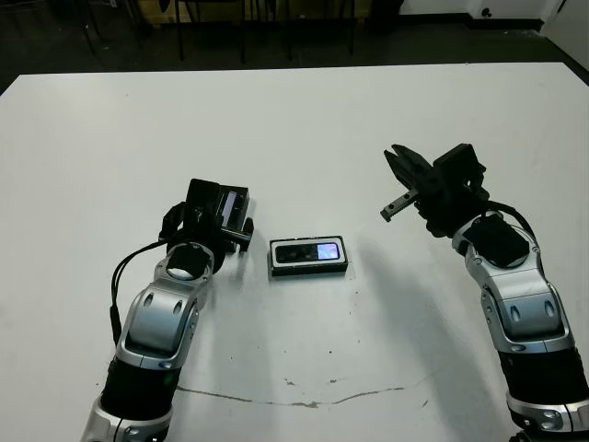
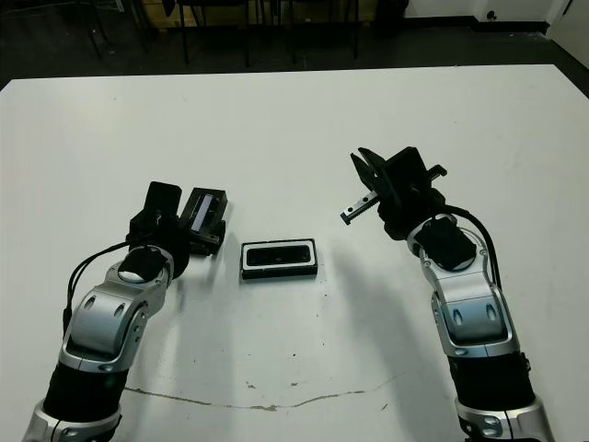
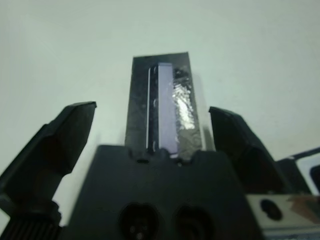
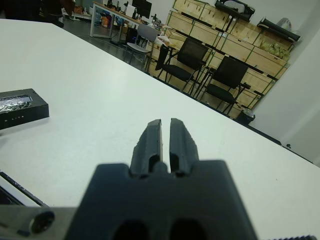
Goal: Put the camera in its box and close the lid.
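Observation:
The camera lies flat [image 1: 307, 251] inside the box's white lining. The lid [image 1: 234, 206] should sit level and cover the camera fully when I lower the lid.
The camera [image 1: 306, 250], flat and black with a bluish reflection at its right end, lies inside the box [image 1: 309, 273], a shallow black tray with a white lining, at the table's middle. To its left the lid [image 1: 233, 206], black with a pale strip, rests on the table. My left gripper [image 3: 151, 107] is open, one finger on each side of the lid [image 3: 164, 107] with a gap showing on both sides. My right gripper [image 4: 166, 123] is shut on nothing, held above the table to the right of the box.
The white table [image 1: 294, 120] stretches wide beyond the box. A thin dark scratch [image 1: 304, 398] runs along its near part. Chairs and stacked wooden crates [image 4: 235, 42] stand beyond the far edge.

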### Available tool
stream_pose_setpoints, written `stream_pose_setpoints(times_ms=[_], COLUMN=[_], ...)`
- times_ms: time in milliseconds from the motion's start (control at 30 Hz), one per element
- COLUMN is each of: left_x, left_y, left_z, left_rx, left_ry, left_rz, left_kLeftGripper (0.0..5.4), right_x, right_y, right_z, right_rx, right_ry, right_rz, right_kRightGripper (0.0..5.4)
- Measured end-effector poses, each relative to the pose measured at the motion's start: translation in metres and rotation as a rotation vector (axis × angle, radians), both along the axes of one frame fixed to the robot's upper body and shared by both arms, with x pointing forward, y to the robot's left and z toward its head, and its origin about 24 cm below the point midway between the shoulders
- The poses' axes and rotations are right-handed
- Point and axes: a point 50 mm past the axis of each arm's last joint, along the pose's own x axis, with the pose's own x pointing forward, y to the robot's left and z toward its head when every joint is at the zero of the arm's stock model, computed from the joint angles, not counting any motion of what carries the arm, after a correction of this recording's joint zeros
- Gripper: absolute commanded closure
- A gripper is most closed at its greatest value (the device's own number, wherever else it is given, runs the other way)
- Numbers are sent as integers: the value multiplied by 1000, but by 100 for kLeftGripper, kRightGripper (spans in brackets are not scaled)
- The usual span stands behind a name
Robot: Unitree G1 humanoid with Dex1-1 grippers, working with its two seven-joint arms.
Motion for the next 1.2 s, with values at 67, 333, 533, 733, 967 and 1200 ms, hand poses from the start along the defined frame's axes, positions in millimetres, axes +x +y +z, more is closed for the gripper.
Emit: stream_pose_setpoints(times_ms=[67, 333, 533, 733, 967, 1200], left_x=[0, 1, 4, 3, -6, -11], left_y=[0, 0, 3, 1, 2, 5], left_z=[-3, -11, -11, -12, -15, 5], left_rx=[-55, -118, -168, -136, -31, 31], left_ry=[18, 53, 51, 36, -16, -92], left_rz=[14, 24, 74, 87, -23, -151], left_kLeftGripper=[9, 41, 24, 133, 260, 261], right_x=[0, -3, -5, -6, -7, -7], right_y=[0, 2, 2, 2, 2, 1], right_z=[0, 3, 2, 2, 1, -1], right_rx=[1, 0, 0, -1, -1, 12], right_ry=[-2, -11, -7, 0, 2, 17], right_rz=[1, 1, 0, -17, -17, -21], right_kRightGripper=[540, 540, 540, 540, 540, 540])
